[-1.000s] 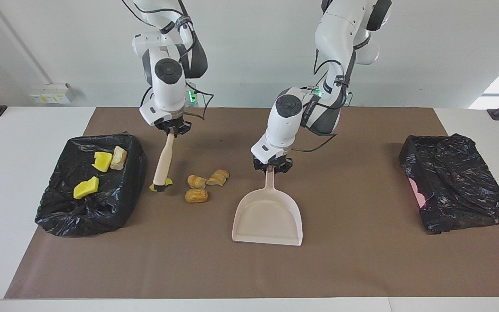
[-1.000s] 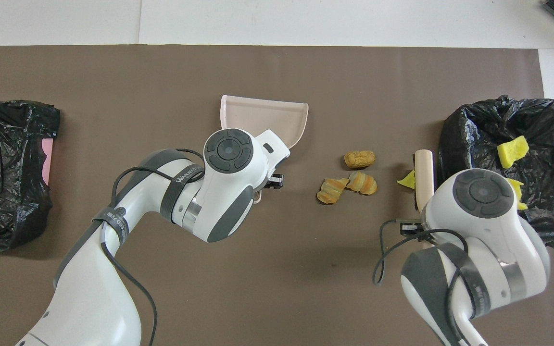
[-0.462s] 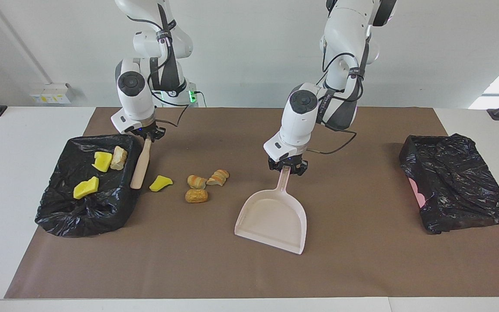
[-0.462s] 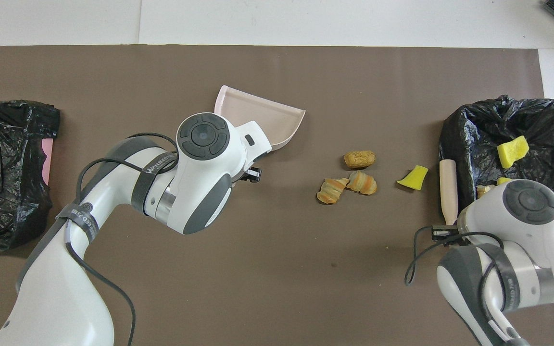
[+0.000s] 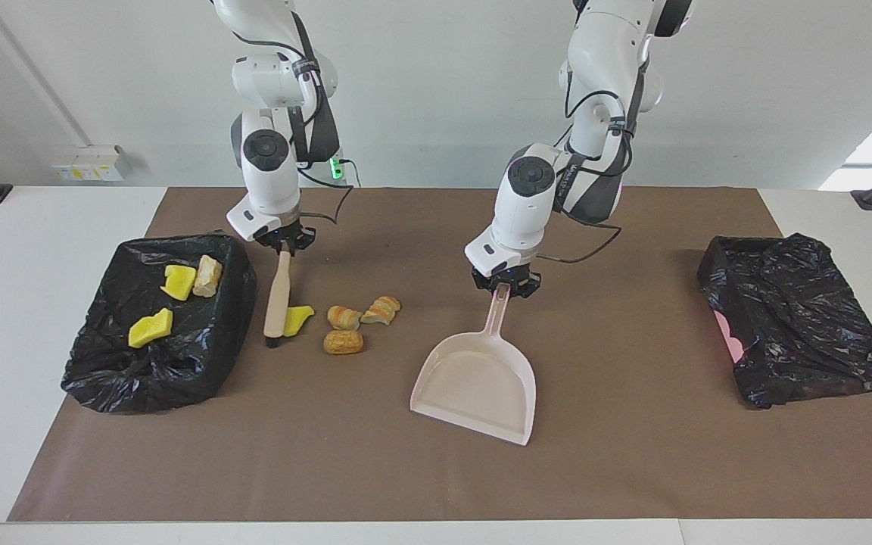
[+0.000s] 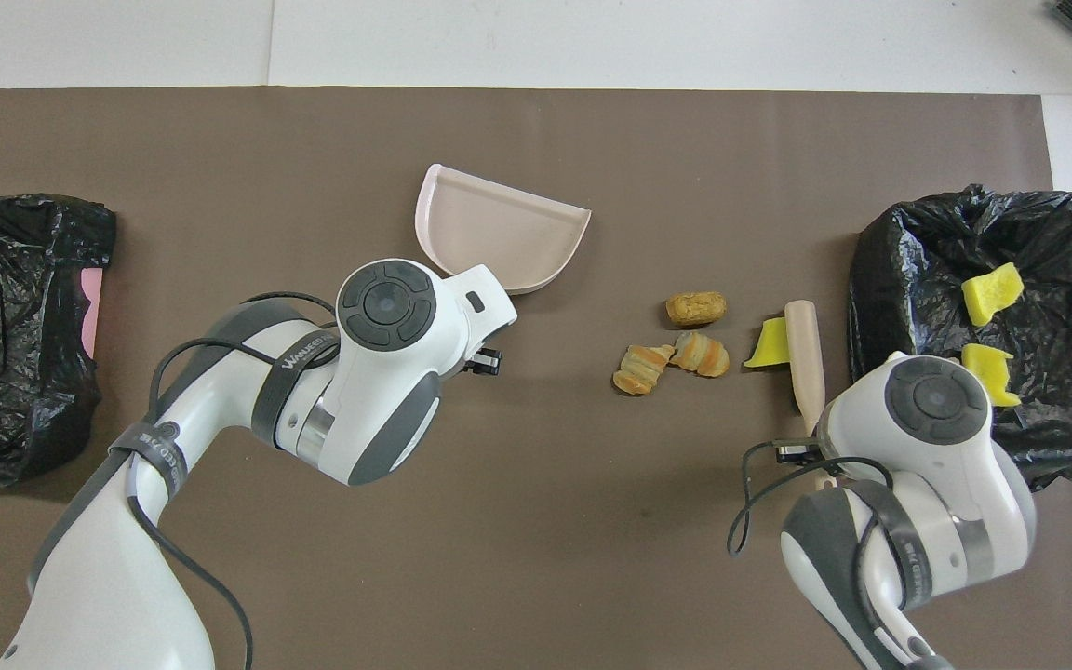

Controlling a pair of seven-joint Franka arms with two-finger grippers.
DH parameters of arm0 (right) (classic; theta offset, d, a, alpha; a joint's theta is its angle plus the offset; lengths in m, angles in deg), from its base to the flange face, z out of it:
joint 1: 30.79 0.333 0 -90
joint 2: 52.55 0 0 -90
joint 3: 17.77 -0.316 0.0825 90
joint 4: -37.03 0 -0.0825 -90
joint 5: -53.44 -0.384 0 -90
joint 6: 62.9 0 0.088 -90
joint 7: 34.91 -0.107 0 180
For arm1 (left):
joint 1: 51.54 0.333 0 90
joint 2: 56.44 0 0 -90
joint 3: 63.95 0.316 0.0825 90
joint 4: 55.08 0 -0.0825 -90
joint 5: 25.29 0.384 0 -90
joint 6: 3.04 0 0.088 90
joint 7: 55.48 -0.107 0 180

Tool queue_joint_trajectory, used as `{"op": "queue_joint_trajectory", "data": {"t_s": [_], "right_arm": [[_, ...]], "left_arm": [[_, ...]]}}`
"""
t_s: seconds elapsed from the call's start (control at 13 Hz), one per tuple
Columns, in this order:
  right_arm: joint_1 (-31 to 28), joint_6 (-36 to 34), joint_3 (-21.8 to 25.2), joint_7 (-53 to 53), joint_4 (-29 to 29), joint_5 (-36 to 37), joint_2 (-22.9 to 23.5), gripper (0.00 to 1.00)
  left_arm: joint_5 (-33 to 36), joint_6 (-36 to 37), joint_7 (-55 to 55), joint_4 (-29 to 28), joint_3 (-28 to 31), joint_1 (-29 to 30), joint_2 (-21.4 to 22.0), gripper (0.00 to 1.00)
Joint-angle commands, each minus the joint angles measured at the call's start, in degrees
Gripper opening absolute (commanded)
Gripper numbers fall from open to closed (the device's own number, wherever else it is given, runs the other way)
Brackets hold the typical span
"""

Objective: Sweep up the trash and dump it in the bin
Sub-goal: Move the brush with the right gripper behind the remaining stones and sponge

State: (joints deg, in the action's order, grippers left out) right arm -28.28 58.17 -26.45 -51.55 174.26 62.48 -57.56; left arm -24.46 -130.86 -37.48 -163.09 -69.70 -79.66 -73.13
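The dustpan's open edge (image 5: 467,427) points past the trash, so my left gripper should regrip the dustpan's handle (image 5: 496,318) and turn that edge toward the brush before sweeping.
My right gripper (image 5: 283,244) is shut on the handle of the beige brush (image 5: 278,299), whose tip rests on the mat against a yellow sponge scrap (image 5: 299,319). Two striped bread lumps and one plain brown one lie on the mat just beside it, toward the dustpan. My left gripper (image 5: 506,286) is shut on the handle end of the beige dustpan (image 5: 474,386), which lies flat on the mat with its mouth away from the robots. The black-bagged bin (image 5: 148,378) at the right arm's end holds two yellow pieces (image 5: 151,328) and one bread lump (image 5: 207,275).
A second black-bagged container (image 5: 795,318) with a pink patch on its side sits at the left arm's end. The brown mat (image 5: 633,469) covers most of the white table. From above, the brush (image 6: 804,358) lies between the bin (image 6: 880,279) and the scraps (image 6: 695,308).
The right gripper swung the brush from beside the bin back toward the middle, nudging the yellow scrap toward the bread lumps. The left gripper and dustpan shifted toward the left arm's end, then stayed.
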Motion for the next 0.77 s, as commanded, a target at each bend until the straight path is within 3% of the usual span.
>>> {"op": "queue_joint_trajectory", "data": {"t_s": [0.0, 0.15, 0.54, 0.62, 0.69], "right_arm": [[4.4, -1.2, -0.2, -2.2, -3.2, -3.1, 2.2, 0.00], [4.6, -1.5, -0.3, -2.3, -4.0, -6.0, 2.6, 0.00], [4.4, -3.5, 0.0, -2.3, -6.8, -4.6, 3.8, 0.00], [4.1, -5.0, -0.1, -2.3, -8.1, -3.0, 4.0, 0.00], [4.1, -5.1, -0.1, -2.4, -8.3, -2.7, 4.2, 0.00]], "left_arm": [[0.2, -5.4, 0.5, -2.2, 0.1, 0.2, 1.1, 1.00], [0.3, -5.7, -0.9, -1.6, 0.1, 0.3, 0.5, 1.00], [0.5, -5.7, -3.5, -1.3, 0.1, 1.1, -0.3, 0.98], [0.5, -6.1, -3.4, -0.8, 0.2, 0.8, -1.5, 0.91], [0.5, -6.0, -3.4, 0.2, 0.2, 0.9, -1.9, 0.75]]}}
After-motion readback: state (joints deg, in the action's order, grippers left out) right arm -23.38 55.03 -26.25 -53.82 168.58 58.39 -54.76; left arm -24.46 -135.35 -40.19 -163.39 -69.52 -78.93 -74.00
